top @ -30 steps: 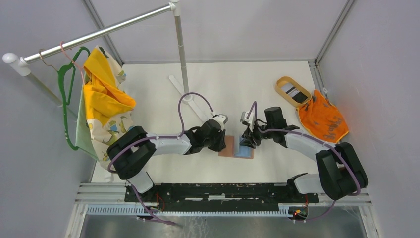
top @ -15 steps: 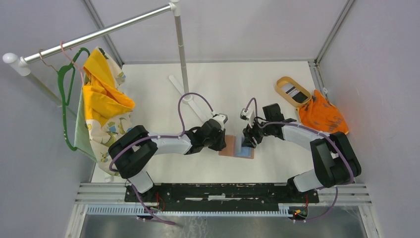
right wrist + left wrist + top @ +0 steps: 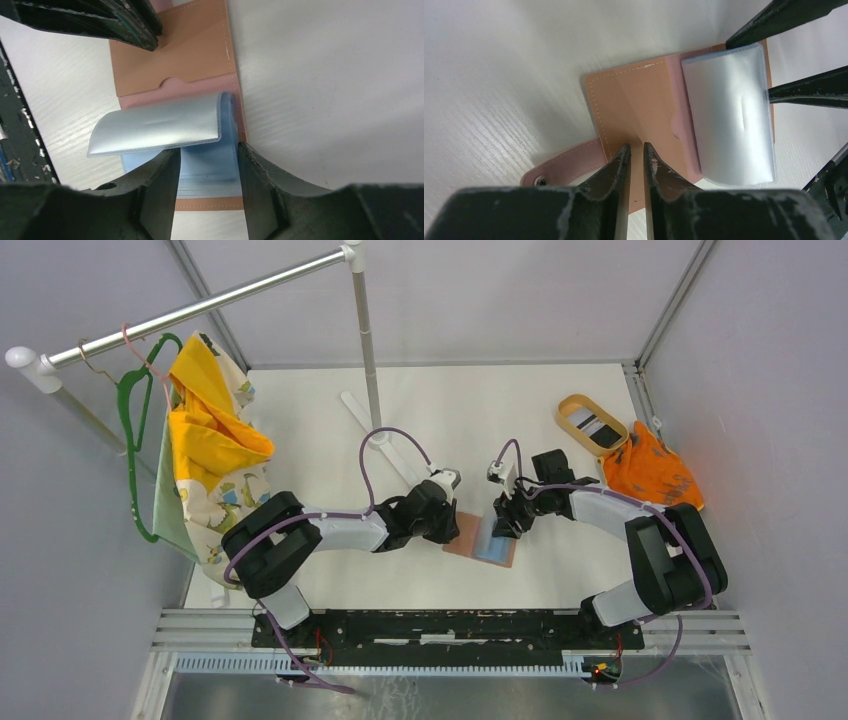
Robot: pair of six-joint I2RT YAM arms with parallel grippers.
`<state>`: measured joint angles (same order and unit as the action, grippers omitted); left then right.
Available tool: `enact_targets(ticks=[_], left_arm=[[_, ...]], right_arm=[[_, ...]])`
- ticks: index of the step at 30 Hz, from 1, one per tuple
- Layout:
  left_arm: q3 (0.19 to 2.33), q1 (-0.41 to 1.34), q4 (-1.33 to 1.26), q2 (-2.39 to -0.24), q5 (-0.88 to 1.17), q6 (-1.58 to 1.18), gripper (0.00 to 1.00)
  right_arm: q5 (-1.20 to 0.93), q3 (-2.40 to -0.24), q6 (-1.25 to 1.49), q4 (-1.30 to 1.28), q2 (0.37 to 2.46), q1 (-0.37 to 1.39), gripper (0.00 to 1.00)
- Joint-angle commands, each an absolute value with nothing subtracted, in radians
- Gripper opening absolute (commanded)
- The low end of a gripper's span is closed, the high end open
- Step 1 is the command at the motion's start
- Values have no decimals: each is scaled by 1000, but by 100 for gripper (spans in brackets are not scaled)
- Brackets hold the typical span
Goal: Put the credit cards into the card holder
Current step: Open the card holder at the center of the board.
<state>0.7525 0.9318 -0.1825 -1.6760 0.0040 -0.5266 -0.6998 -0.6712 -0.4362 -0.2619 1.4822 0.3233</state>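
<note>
My right gripper should open and turn the sleeves onto the tan leaf (image 3: 196, 50) first, because one clear sleeve (image 3: 160, 126) curls up while the blue sleeve stack lies flat.
The card holder (image 3: 480, 538) lies open on the table, reddish-brown with a pink snap tab (image 3: 566, 167). My left gripper (image 3: 635, 146) is all but shut, tips resting on its tan left leaf (image 3: 634, 107) with nothing between them. My right gripper (image 3: 207, 170) is open, its fingers either side of the blue-tinted sleeve stack (image 3: 207, 157). One clear sleeve (image 3: 155, 127) curls up in front of it. Whether a blue card sits in the stack I cannot tell. A white credit card with dark stripes (image 3: 601, 427) lies in the tan tray at the far right.
The tan oval tray (image 3: 573, 410) stands at the back right beside a crumpled orange cloth (image 3: 652, 480). A clothes rail's upright (image 3: 365, 340) and its white foot (image 3: 380, 440) are behind the arms. Yellow patterned fabric (image 3: 210, 440) hangs from a pink hanger on the left.
The right jaws have widened a little and the right arm's elbow has swung inward. The card holder has turned slightly on the table. The left gripper has stayed put.
</note>
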Motion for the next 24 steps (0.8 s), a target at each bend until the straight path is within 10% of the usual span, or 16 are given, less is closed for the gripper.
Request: enact_targets(ticks=[1, 14, 24], left_arm=[[731, 941, -132, -1721, 28, -570, 22], [708, 940, -195, -1697, 89, -592, 23], [655, 941, -282, -1596, 172, -592, 48]], right_arm=[[-819, -715, -452, -289, 1470, 320, 49], [-973, -720, -397, -281, 1517, 320, 46], [-1095, -718, -353, -261, 1549, 314, 53]])
